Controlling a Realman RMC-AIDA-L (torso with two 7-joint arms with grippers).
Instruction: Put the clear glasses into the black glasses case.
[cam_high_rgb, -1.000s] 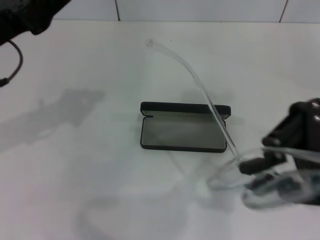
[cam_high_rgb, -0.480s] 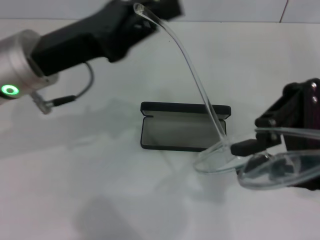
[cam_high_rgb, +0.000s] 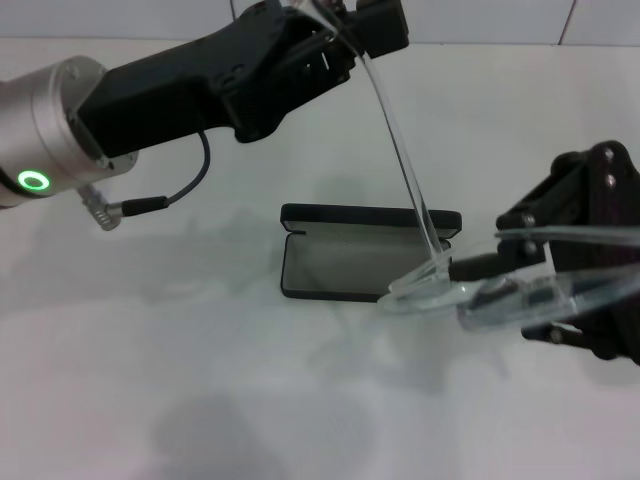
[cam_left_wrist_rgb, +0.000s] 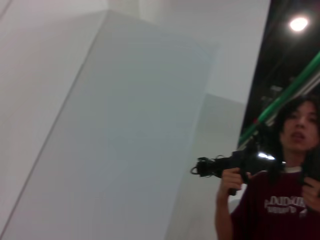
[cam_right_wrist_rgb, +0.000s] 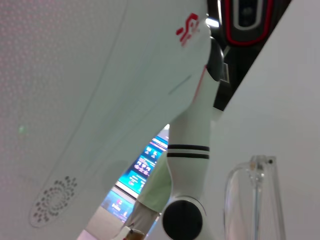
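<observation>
I should use my left gripper to bring the arm's tip toward the frame and fold it first, because one arm of the clear glasses stands open from the front.
The black glasses case lies open on the white table, grey lining up and its lid standing along the far side. The clear glasses hang tilted just over the case's right end. My right gripper is shut on their front at the right. One clear arm sticks up and back across the case. Its tip reaches my left gripper, which has come in over the far side of the table. A clear piece of the frame shows in the right wrist view. The left wrist view shows no task things.
My left arm spans the upper left of the head view with a cable hanging below it. A tiled wall borders the table's far edge. The left wrist view shows a person beyond a white wall.
My left arm has swung in from the upper left, bringing its gripper to the tip of the raised clear arm. The right gripper has lifted the glasses and carried them left toward the case.
</observation>
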